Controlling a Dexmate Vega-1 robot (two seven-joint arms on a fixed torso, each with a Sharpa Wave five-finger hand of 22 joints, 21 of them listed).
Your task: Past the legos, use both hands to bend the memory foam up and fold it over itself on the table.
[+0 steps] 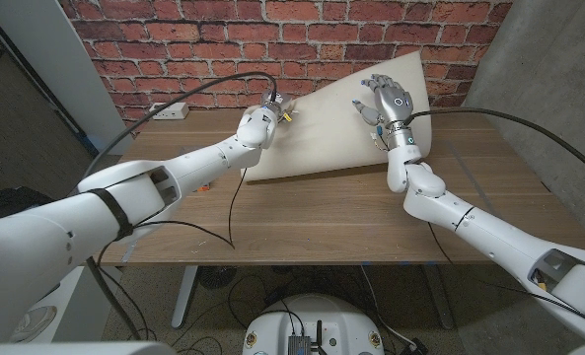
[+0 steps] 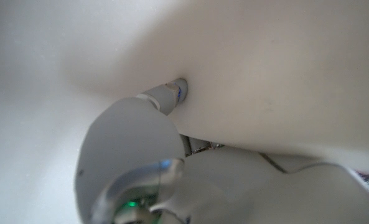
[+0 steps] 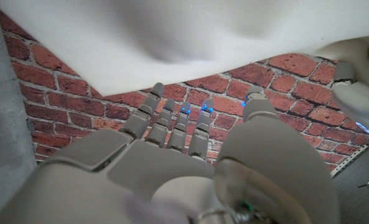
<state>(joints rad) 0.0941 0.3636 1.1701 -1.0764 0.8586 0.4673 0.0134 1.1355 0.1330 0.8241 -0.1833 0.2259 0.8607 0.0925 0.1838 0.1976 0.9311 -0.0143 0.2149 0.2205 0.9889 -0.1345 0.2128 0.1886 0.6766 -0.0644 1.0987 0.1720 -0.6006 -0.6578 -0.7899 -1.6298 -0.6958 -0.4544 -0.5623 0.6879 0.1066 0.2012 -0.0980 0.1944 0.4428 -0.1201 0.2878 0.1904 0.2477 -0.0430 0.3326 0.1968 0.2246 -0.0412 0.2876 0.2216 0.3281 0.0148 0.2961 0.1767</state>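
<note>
The memory foam's raised corner [image 1: 412, 65] is standing up on its own. The memory foam should bend in a round curve and stick up when I fold it over.
A cream memory foam sheet [image 1: 331, 128] stands tilted up past the middle of the table [image 1: 302, 222]. Its near edge is on the wood and its top right corner is raised against the brick wall. My left hand [image 1: 269, 113] is at the sheet's upper left corner and grips it there. In the left wrist view a fingertip [image 2: 178, 92] presses into the memory foam [image 2: 265, 68]. My right hand [image 1: 384, 104] stands upright in front of the sheet's right part, fingers spread and straight, holding nothing. Its fingers [image 3: 172, 127] reach along just under the memory foam's edge [image 3: 172, 43].
A white power strip [image 1: 169, 110] lies at the table's back left by the brick wall [image 1: 193, 39]. Black cables loop over the left arm and down onto the tabletop [image 1: 235, 197]. A grey concrete pillar [image 1: 548, 59] stands at the right.
</note>
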